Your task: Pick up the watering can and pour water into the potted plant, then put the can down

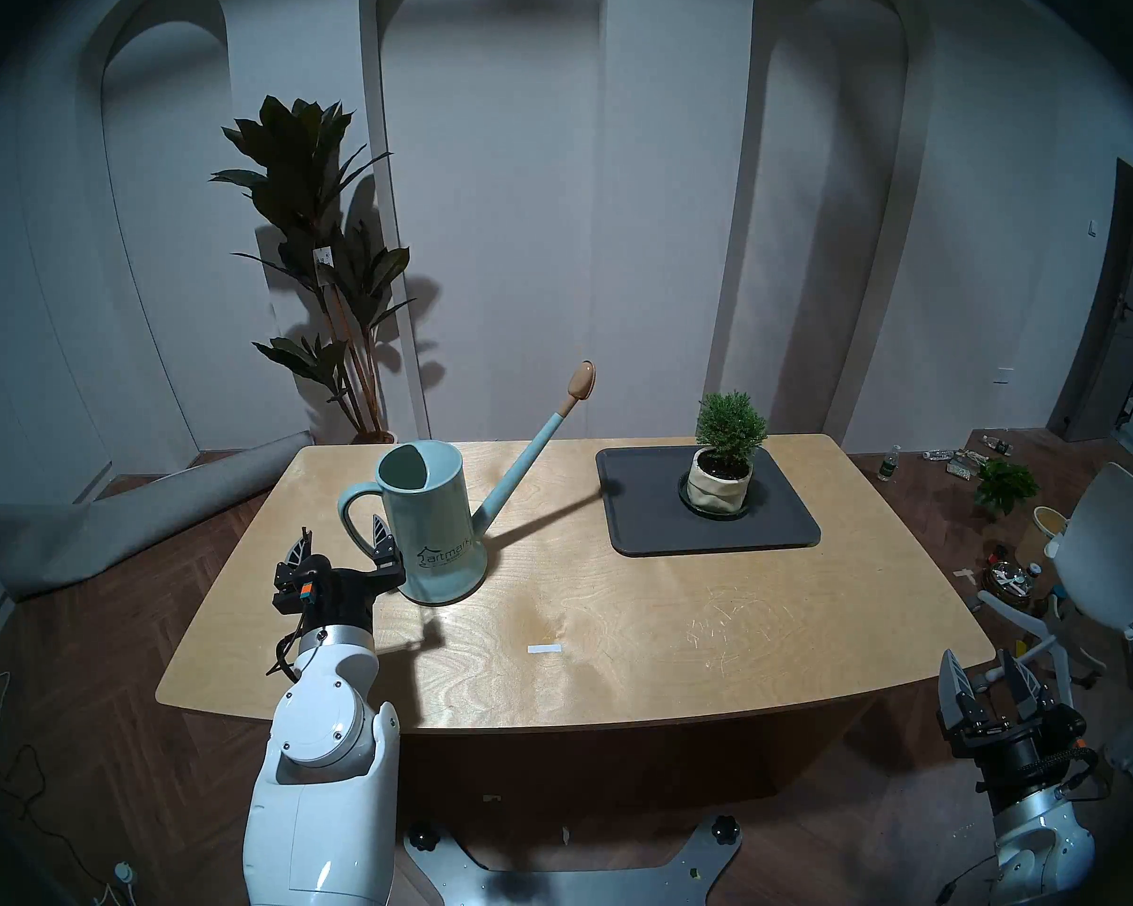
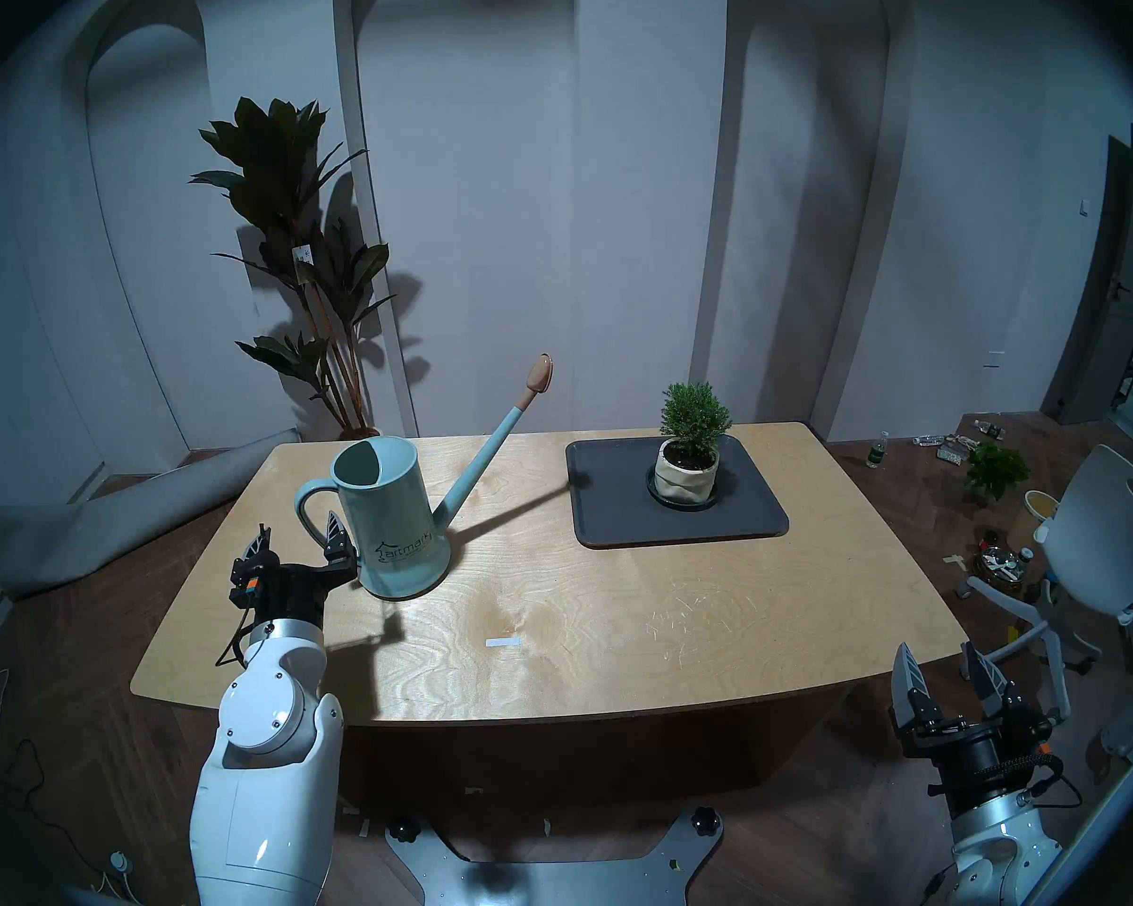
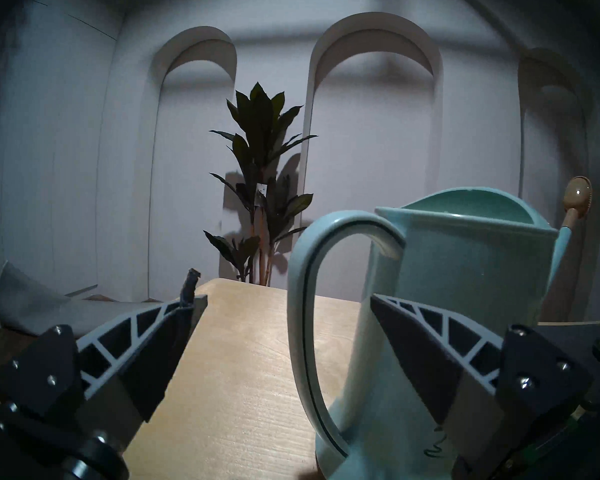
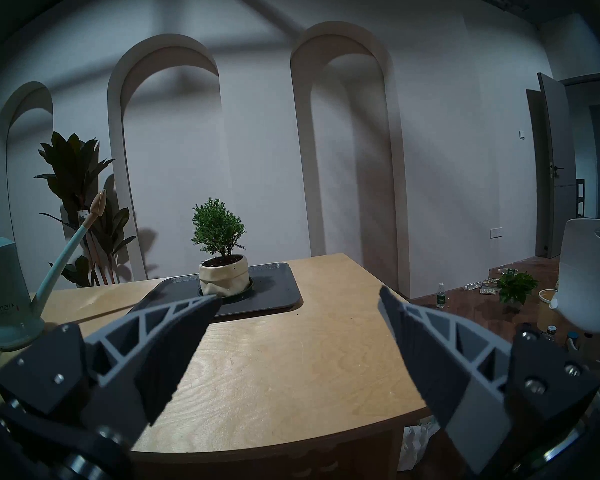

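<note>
The long spout rises at a slant from low on the watering can (image 1: pixel 482 522), so I expect the spout (image 1: pixel 524 466) to only get about level when the robot tilts the watering can to pour.
The pale teal watering can (image 1: pixel 436 525) stands upright on the left of the wooden table (image 1: pixel 616 623), its spout with the tan rose tip (image 1: pixel 580 380) pointing toward the plant. My left gripper (image 1: pixel 340 542) is open at the can's loop handle (image 3: pixel 300 313). In the left wrist view the handle stands between the two fingers, and they do not touch it. The potted plant (image 1: pixel 724 453), a small conifer in a cream pot on a dark saucer, sits on a dark tray (image 1: pixel 649 512) at the back right. My right gripper (image 1: pixel 989 682) is open and empty off the table's front right corner.
A tall dark broad-leaved plant (image 1: pixel 315 231) stands behind the table's left. A rolled grey mat (image 1: pixel 126 525) lies on the floor at left. A white chair (image 1: pixel 1113 545), a small leafy plant (image 1: pixel 1005 486) and clutter sit on the floor at right. A white tape strip (image 1: pixel 544 648) lies mid-table.
</note>
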